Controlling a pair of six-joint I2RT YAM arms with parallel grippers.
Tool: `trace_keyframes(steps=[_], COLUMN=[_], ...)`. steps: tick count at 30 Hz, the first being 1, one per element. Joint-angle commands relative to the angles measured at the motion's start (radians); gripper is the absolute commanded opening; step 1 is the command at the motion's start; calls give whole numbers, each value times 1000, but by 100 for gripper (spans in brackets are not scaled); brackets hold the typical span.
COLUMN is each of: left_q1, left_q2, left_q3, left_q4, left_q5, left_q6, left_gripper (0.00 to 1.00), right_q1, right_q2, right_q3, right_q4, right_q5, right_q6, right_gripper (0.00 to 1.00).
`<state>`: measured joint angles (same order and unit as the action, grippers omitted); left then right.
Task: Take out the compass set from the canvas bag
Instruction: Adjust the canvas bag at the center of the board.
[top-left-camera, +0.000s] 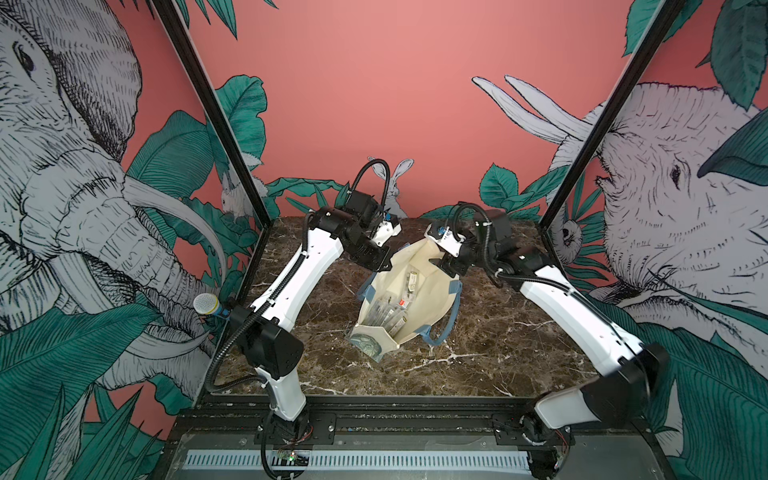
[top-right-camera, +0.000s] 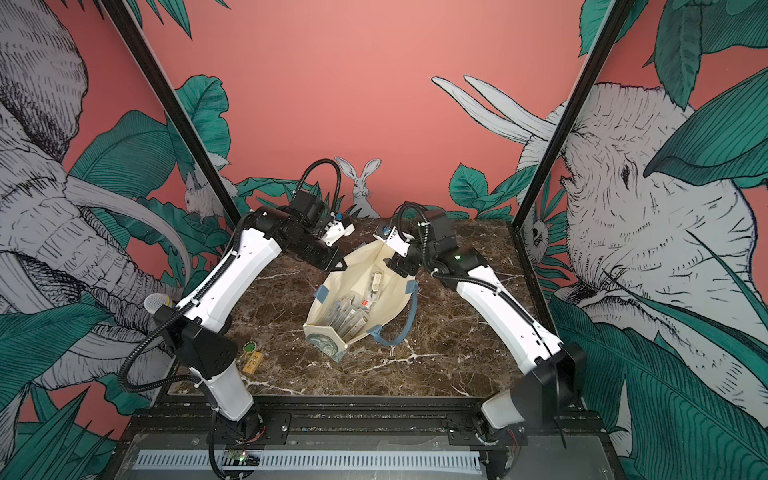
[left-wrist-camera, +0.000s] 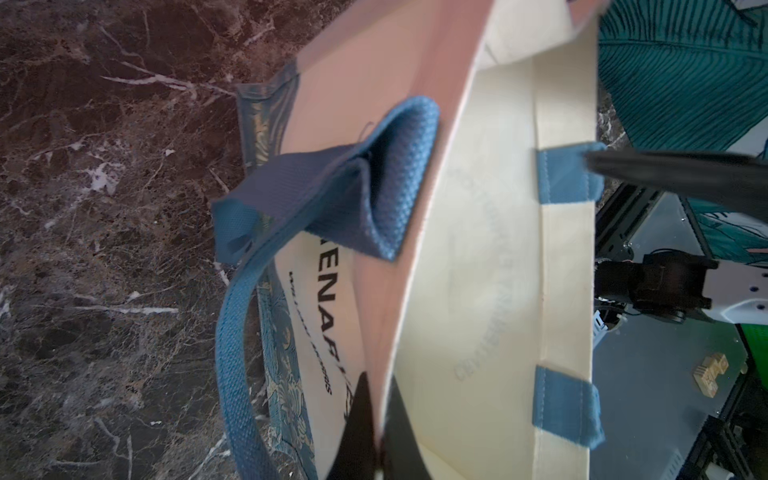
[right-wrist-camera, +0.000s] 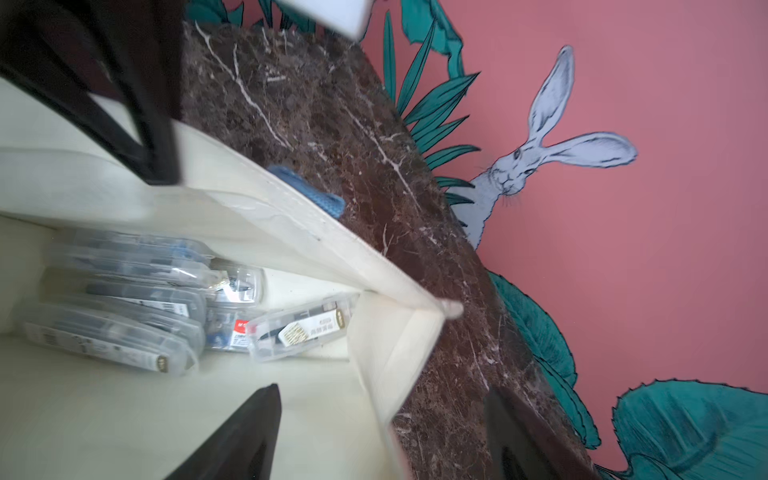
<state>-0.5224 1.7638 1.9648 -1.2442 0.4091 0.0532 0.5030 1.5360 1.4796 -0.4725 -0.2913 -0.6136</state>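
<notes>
The bag lies crooked, with my right gripper at its far end (top-left-camera: 419, 249). I should square the bag and bring my right gripper round to the cases (top-left-camera: 389, 312).
The cream canvas bag (top-left-camera: 405, 257) (top-right-camera: 357, 266) lies on the marble table with its mouth held wide. Inside lie several clear plastic compass set cases (top-left-camera: 395, 307) (top-right-camera: 353, 311) (right-wrist-camera: 299, 328), one a little apart from the pile. My left gripper (top-left-camera: 386, 261) (top-right-camera: 340, 264) (left-wrist-camera: 378, 386) is shut on the bag's rim (left-wrist-camera: 478, 249), with the fabric pinched between its black fingers. My right gripper (top-left-camera: 446, 266) (top-right-camera: 397, 266) (right-wrist-camera: 382, 390) is open at the opposite rim (right-wrist-camera: 291, 220). One of its fingers is inside the bag and the other outside, and neither holds anything.
Blue strap handles (top-left-camera: 451, 316) (left-wrist-camera: 332, 199) hang loose beside the bag. A small wooden tag (top-right-camera: 251, 357) lies near the left arm's base. A microphone (top-left-camera: 206, 305) sticks in at the table's left edge. Black frame posts stand at the back corners.
</notes>
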Motion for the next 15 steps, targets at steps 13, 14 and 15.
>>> trace_keyframes(steps=[13, 14, 15], left_q1=[-11, -13, -15], left_q2=[-77, -82, -92], left_q3=[23, 13, -6], left_q4=[-34, -42, -46], left_q5=[-38, -50, -66], left_q6=[44, 45, 45], left_gripper=[19, 26, 31], right_q1=[-23, -23, -23], right_q2=[85, 78, 73], right_q3=[44, 39, 34], right_q4=[10, 5, 2], right_q5=[-115, -104, -86], right_q6=[169, 187, 213], right_gripper=[7, 5, 3])
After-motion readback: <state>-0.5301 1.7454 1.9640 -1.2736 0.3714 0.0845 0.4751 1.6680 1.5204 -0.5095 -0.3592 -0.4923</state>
